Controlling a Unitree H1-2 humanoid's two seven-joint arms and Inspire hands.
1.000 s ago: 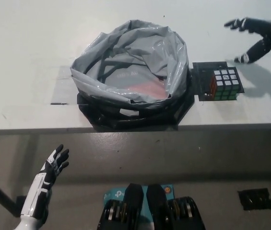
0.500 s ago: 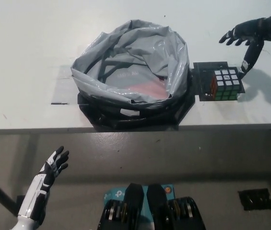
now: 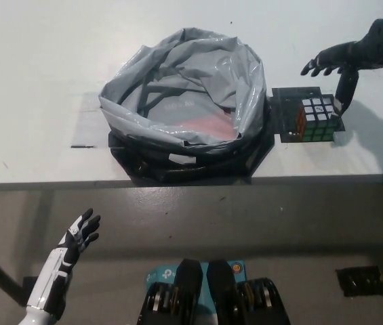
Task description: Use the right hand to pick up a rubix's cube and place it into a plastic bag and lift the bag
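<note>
The black outside folds into angled corners (image 3: pixel 257 161) below the grey rim. I expect it to come up together with the plastic bag (image 3: pixel 184 101) when I lift.
A Rubik's cube (image 3: pixel 317 115) with a white top face sits on a small black mat (image 3: pixel 293 115) at the table's right. My black right hand (image 3: pixel 337 64) hovers open just behind and above it, its thumb pointing down beside the cube's right edge. Left of the cube stands a plastic bag (image 3: pixel 184 84), grey inside and black outside, its mouth wide open. My white left hand (image 3: pixel 69 254) rests open below the table's front edge at the lower left, holding nothing.
The bag stands on the white table near its front edge (image 3: pixel 42 181). A dark object (image 3: pixel 360 281) lies on the floor at the lower right.
My right hand has moved left and down toward the cube, from the upper right corner to just behind it. The cube, the bag and my left hand have stayed put.
</note>
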